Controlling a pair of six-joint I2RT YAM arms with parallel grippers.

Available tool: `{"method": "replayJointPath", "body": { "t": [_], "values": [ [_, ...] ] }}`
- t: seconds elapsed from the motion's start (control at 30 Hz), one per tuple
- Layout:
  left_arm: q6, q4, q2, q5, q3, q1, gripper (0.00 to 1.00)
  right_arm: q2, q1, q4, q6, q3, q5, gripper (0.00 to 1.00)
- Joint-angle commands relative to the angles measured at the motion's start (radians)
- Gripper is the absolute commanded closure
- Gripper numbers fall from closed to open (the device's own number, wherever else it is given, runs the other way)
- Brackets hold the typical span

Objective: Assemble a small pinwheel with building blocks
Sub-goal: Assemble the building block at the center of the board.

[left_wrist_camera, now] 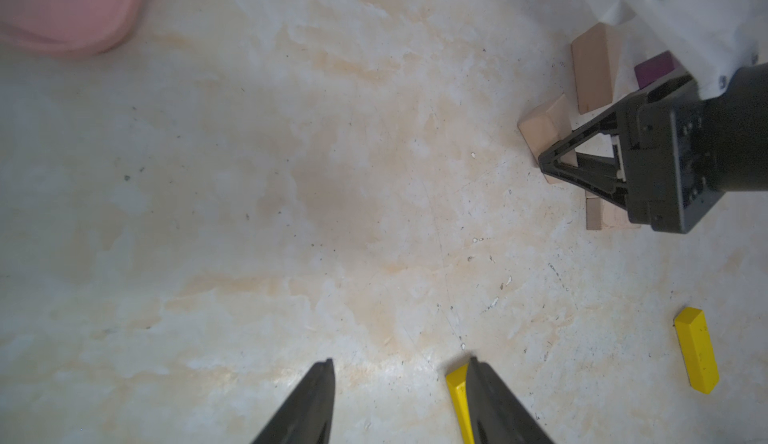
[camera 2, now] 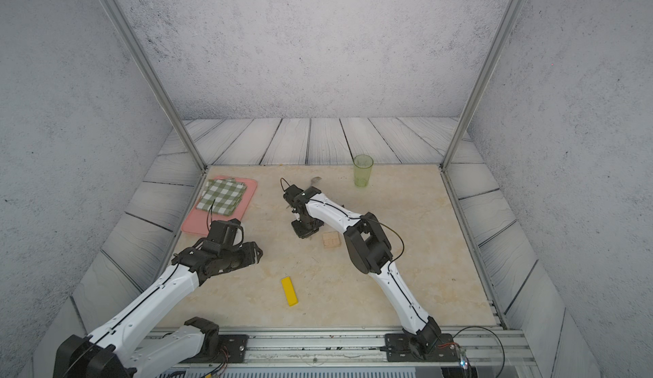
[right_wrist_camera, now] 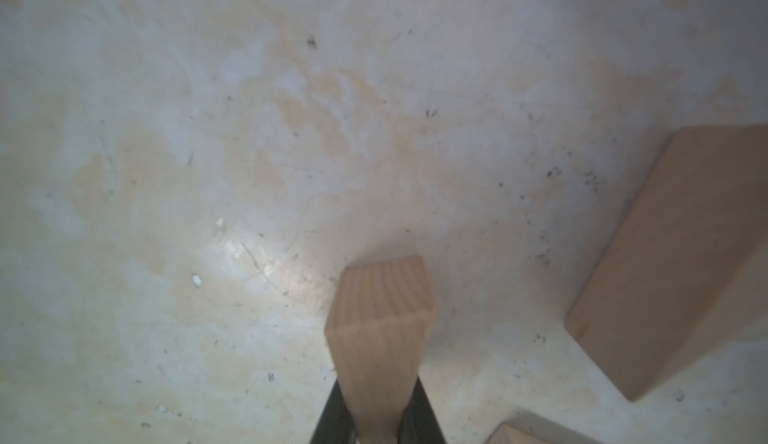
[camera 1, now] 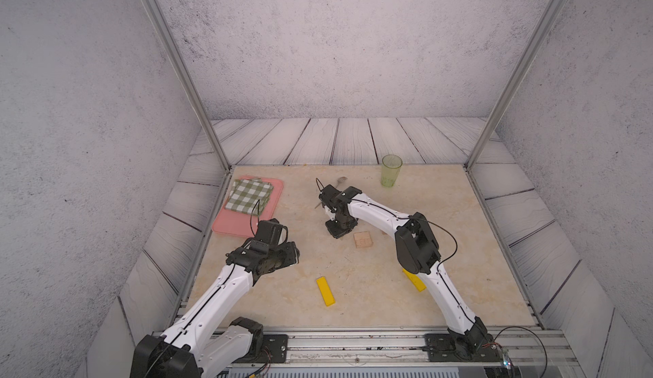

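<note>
I should use my right gripper to set the wedge (right_wrist_camera: 383, 300) beside the wooden square (camera 1: 362, 239) and back that gripper off before my left gripper lines up the wedge, because my right arm reaches past the square.
My right gripper (camera 1: 337, 233) points down at the table's middle, shut on a pale wooden wedge (right_wrist_camera: 380, 330). Of the pinwheel, a pale wooden square (camera 1: 363, 241) lies just right of that gripper. In the left wrist view another wooden wedge (left_wrist_camera: 594, 72) and a purple wedge (left_wrist_camera: 654, 68) lie beside the right gripper (left_wrist_camera: 552, 163). My left gripper (left_wrist_camera: 401, 363) hovers open at the left, with nothing between its fingers. A yellow bar (camera 1: 325, 290) lies on the table near the front, and a second yellow bar (camera 1: 414, 280) is partly hidden by the right arm.
A pink tray (camera 1: 233, 226) holding a folded green checked cloth (camera 1: 251, 194) sits at the back left. A translucent green cup (camera 1: 391, 170) stands at the back right. A metal spoon (camera 1: 341, 180) lies behind the right wrist.
</note>
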Motion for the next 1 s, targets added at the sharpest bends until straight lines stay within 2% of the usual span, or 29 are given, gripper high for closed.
{"method": "replayJointPath", "body": {
  "t": [0.0,0.17,0.33,0.67,0.97],
  "values": [
    [-0.005,0.009,-0.020,0.008,-0.016,0.007,0.43,-0.043,0.018,0.009,-0.076,-0.119,0.012,0.90],
    [-0.006,0.017,-0.023,0.008,-0.027,0.007,0.43,-0.182,0.050,0.107,-0.151,-0.333,-0.026,0.91],
    [-0.008,0.024,-0.018,0.019,-0.038,0.007,0.43,-0.260,0.072,0.152,-0.185,-0.447,-0.037,0.87],
    [-0.007,0.024,-0.017,0.028,-0.042,0.008,0.42,-0.269,0.071,0.120,-0.196,-0.448,0.066,0.59],
    [-0.008,0.027,-0.013,0.041,-0.045,0.007,0.41,-0.314,0.069,0.125,-0.171,-0.445,0.126,0.57]
  ]
}}
